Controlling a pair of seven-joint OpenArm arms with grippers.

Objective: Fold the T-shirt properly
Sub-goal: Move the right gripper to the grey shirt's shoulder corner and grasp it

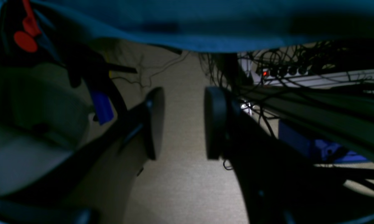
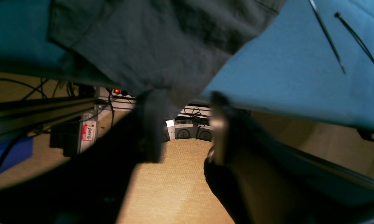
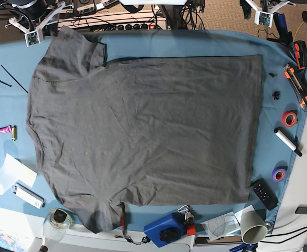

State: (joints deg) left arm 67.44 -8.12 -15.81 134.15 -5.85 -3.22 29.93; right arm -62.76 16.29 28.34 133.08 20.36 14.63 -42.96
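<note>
My right gripper is pointing at the floor beside the sleeve's tip (image 3: 64,30), so next I turn the gripper and pinch the sleeve's side edge (image 3: 48,54) closer to the T-shirt's shoulder before I fold.
The T-shirt (image 3: 143,126) lies spread flat on the blue-teal tablecloth (image 3: 195,44), dark charcoal, with its collar end at the left and its hem at the right. One sleeve (image 2: 162,40) hangs over the far table edge. My right gripper (image 2: 183,127) stands open just below that edge, its left finger (image 2: 149,124) right under the sleeve's tip and nothing between the fingers. My left gripper (image 1: 184,123) is open too, off the far edge near the hem corner, with only floor between its pads. In the left wrist view the T-shirt is out of sight.
Along the right edge lie orange cutters (image 3: 295,79), a red tape roll (image 3: 288,118), a marker (image 3: 288,142), a purple tape roll (image 3: 279,174) and a remote (image 3: 263,193). A paper cup (image 3: 253,227), a blue device (image 3: 168,229) and a jar (image 3: 56,221) stand at the front. Black cable ties (image 3: 6,77) lie left.
</note>
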